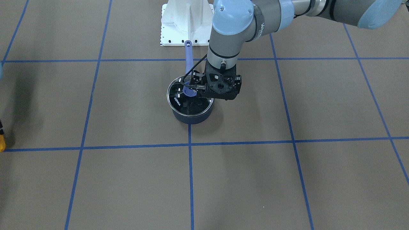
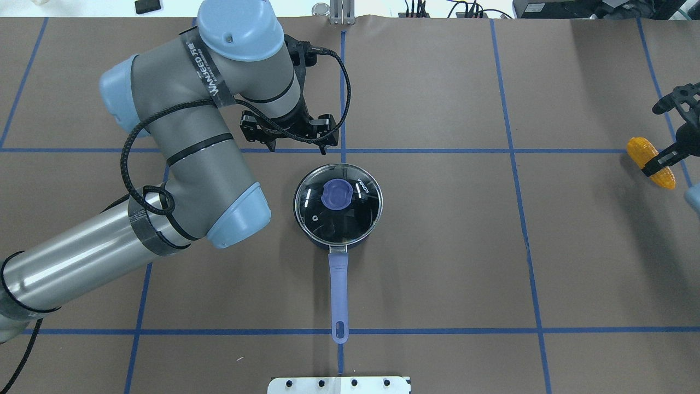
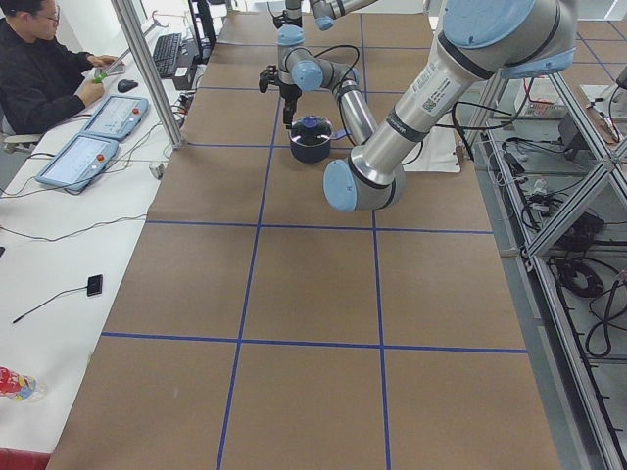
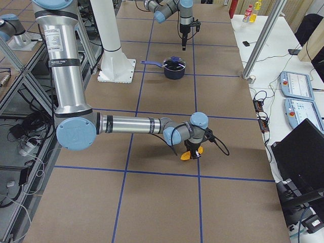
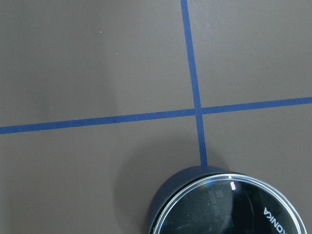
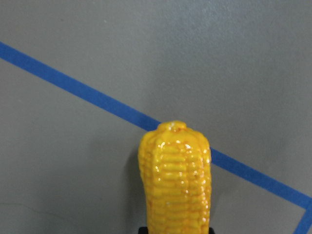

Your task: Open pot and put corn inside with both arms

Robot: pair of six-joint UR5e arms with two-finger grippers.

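My gripper will find an empty navy pot [image 1: 192,117] when it lifts the lid, because only plain dark shows through the glass lid [image 1: 191,106].
The navy pot [image 2: 361,232] stands mid-table with its glass lid [image 2: 314,219] and blue knob [image 2: 336,194] on, and its periwinkle handle [image 2: 339,290] points toward the robot. My left gripper [image 2: 298,146] hovers open just beyond the pot's far rim, beside the knob, holding nothing. In the front view this gripper [image 1: 204,91] is over the lid [image 1: 185,107]. The left wrist view shows only the lid's edge [image 5: 234,209]. My right gripper [image 2: 659,158] at the far right is shut on the yellow corn [image 2: 651,155], close to the table. The corn [image 6: 174,180] fills the lower middle of the right wrist view.
The white robot base plate [image 2: 339,384] sits at the near table edge behind the handle. Blue tape lines [image 2: 514,150] grid the brown table. An operator [image 3: 39,78] sits at the side bench with control pads [image 3: 78,162].
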